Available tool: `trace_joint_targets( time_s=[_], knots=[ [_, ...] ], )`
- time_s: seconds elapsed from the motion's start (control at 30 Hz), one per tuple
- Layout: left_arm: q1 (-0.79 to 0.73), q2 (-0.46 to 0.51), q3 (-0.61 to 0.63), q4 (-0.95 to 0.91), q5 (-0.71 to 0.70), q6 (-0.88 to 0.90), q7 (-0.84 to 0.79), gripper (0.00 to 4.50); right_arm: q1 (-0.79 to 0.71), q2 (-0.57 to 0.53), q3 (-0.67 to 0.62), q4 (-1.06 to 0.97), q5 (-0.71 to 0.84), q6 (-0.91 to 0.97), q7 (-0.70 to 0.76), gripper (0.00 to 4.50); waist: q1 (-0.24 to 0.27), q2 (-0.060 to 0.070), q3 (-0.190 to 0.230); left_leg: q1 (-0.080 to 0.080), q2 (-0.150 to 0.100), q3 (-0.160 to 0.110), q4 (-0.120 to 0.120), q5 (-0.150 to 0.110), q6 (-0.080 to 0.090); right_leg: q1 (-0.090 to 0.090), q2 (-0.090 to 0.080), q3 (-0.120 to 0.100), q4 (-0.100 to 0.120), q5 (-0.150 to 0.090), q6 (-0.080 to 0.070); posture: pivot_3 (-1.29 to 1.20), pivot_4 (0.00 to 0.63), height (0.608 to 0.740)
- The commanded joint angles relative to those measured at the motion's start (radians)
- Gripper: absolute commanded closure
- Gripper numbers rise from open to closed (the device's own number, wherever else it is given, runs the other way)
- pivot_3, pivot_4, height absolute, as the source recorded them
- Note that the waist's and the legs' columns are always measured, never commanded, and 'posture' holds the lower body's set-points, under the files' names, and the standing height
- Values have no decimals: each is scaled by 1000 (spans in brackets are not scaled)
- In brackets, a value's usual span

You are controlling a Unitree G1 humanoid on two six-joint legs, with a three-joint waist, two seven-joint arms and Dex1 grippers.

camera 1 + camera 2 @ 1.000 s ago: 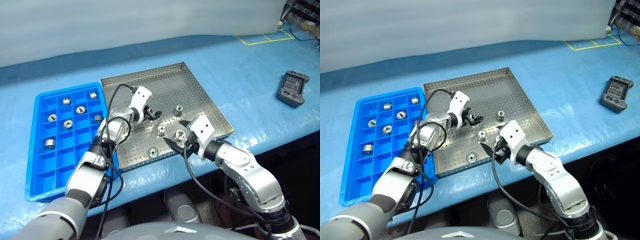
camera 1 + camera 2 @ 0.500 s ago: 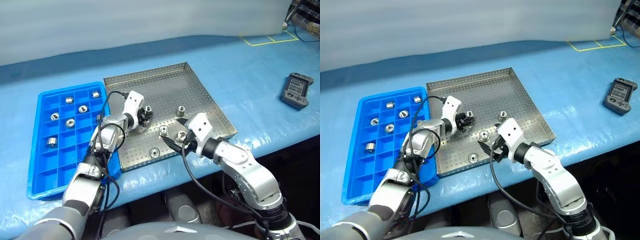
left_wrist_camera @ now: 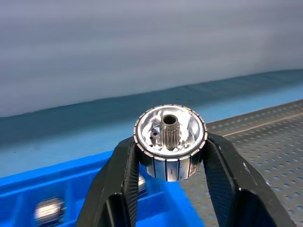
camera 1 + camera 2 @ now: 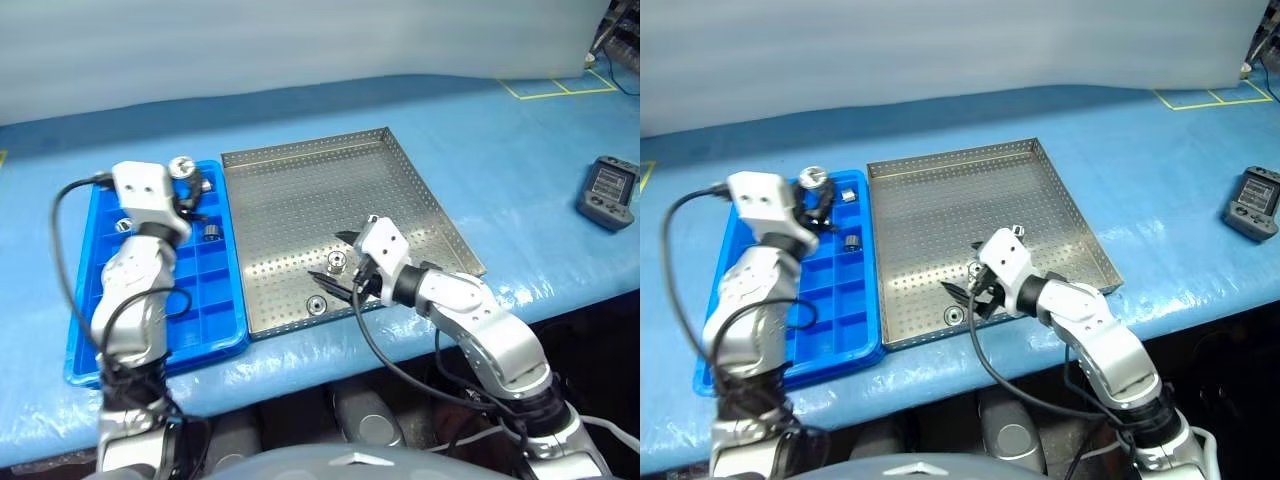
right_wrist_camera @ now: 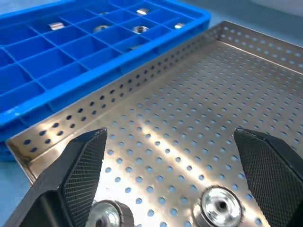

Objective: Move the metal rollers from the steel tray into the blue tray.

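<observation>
The metal roller [image 4: 182, 167] is upright in my left gripper and the blue tray's near compartments [image 4: 184, 328] are empty, so I should keep carrying the roller until it is inside one of them.
My left gripper [image 3: 170, 163] is shut on a metal roller [image 3: 170, 137], a shiny ring with a toothed hub. It holds the roller [image 4: 182, 166] above the far end of the blue tray [image 4: 205, 300]. A few more rollers [image 4: 211, 233] lie in that tray's compartments. The steel tray [image 4: 320, 190] sits to the right of it. My right gripper [image 4: 328, 256] hovers open over the steel tray's near part. Two rollers [image 5: 220, 208] lie on the perforated base between its fingers [image 5: 85, 156]. Another roller [image 4: 316, 305] rests by the near rim.
A black handheld device [image 4: 610, 185] lies on the blue table cover at the far right. Yellow tape lines [image 4: 555, 88] mark the back right corner. The table's front edge runs close in front of both trays' near rims.
My left gripper has shut on a roller in the steel tray, lifted it and carried it left over the blue tray. The right gripper has edged slightly left and stays open.
</observation>
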Motion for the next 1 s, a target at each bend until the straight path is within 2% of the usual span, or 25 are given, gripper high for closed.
trace_joint_targets(
  time_s=[0.03, 0.23, 0.43, 0.73, 1.0],
  knots=[
    [90, 12, 43, -165, -7, 56, 24, 2835, -40, 19, 36, 8, 10, -34, 40, 0, 27, 0, 0, 0, 0, 0, 0, 0, 0, 0, 0, 0, 0, 0, 0, -34, 150, 740],
    [317, -40, 78, -352, -14, 112, 63, 2835, -107, 55, 102, 71, 5, -68, 109, 0, 98, -2, 1, 0, 0, 0, 1, 0, 0, 0, -1, -1, 0, 0, -1, 49, 150, 740],
    [456, -112, 70, -428, 13, 124, 125, 2835, -145, 81, 141, 109, 4, -96, 162, 0, 152, -3, 1, 0, 0, 0, 2, 0, 0, 1, -1, -2, 0, -4, -7, 98, 150, 740],
    [574, -183, 24, -430, 13, 137, 166, 2835, -157, 103, 184, 120, 0, -106, 204, 0, 169, -3, 1, 0, 0, 0, 2, 0, 0, 1, -1, -3, 0, -5, -9, 106, 150, 740],
    [685, -243, -60, -414, 96, 135, 249, 2835, -140, 98, 185, 107, 2, -98, 204, 0, 165, -2, 1, 1, 0, 1, 2, 0, -1, 0, -1, -2, 0, -5, -10, 94, 150, 740]
  ],
)
